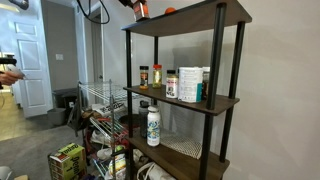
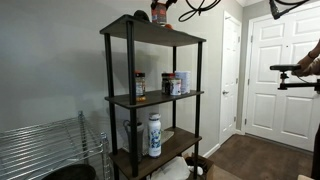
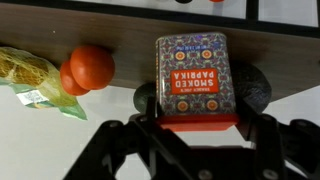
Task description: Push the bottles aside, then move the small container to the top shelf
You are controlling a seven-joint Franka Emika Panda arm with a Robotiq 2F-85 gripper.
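Observation:
The small container is over free board (image 3: 137,63) beside the orange round thing, so the robot's gripper should carry on lowering it and let go once the container's base touches the top shelf (image 2: 161,28).
My gripper (image 3: 200,97) is shut on the small container (image 3: 190,70), an orange-red tin labelled smoked paprika, held at the top shelf (image 3: 270,55). I cannot tell whether it touches the board. In both exterior views the gripper (image 1: 139,9) (image 2: 160,12) is at the top shelf (image 1: 195,20) (image 2: 150,31). The two dark-capped bottles (image 1: 144,75) (image 1: 156,75) stand on the middle shelf, toward one end. In an exterior view one bottle (image 2: 139,84) stands apart from the rest.
An orange round thing (image 3: 88,68) and a crinkly bag (image 3: 28,75) lie on the top shelf beside the container. A big white canister (image 1: 188,85) stands on the middle shelf. A white bottle with a white cap (image 1: 153,126) stands on a lower board. A wire rack (image 1: 100,100) stands beside the unit.

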